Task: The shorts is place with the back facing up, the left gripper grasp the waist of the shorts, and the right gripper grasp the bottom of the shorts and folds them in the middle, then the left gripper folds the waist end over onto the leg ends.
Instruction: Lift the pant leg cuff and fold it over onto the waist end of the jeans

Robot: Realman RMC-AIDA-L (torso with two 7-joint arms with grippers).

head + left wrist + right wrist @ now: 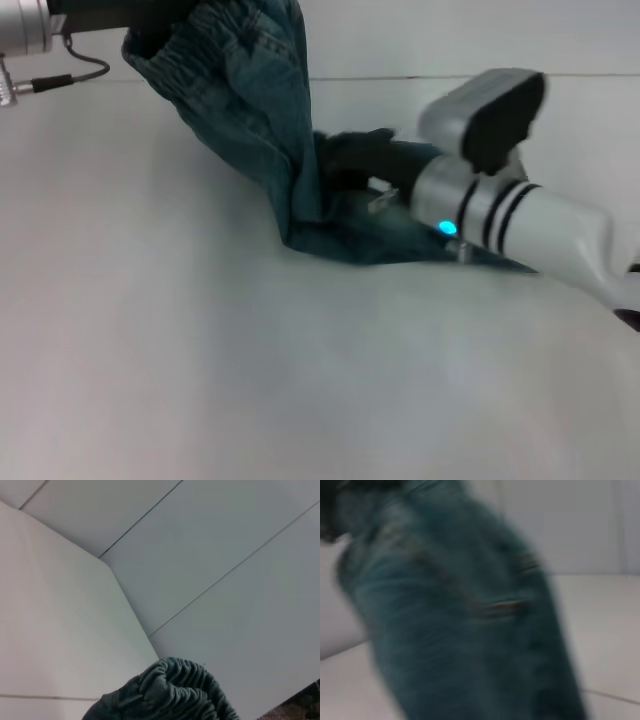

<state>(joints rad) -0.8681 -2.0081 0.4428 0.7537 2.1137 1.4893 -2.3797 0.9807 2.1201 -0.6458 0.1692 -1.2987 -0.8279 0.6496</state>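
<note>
The leg ends (pixel 492 258) lie under my right gripper where the waist must land, so I should back it out before my left gripper folds the waist over.
The blue denim shorts (pixel 262 115) hang in a slanted drape from the top left of the head view down to the table. My left gripper (pixel 150 30) is raised at the top edge, shut on the ruffled waist (pixel 195 55). That bunched waist (pixel 170 692) also shows in the left wrist view. The lower part of the shorts lies crumpled on the table, where my right gripper (pixel 338 165) comes in from the right and is shut on the fabric. The leg ends are hidden under it. Denim (pixel 460 620) fills the right wrist view.
The white table (pixel 200 350) spreads wide in front and to the left of the shorts. A black cable (pixel 70 78) runs off the left wrist. The right arm's white forearm with a cyan light (pixel 447 228) crosses the right side. The table's back edge (pixel 580 76) lies behind.
</note>
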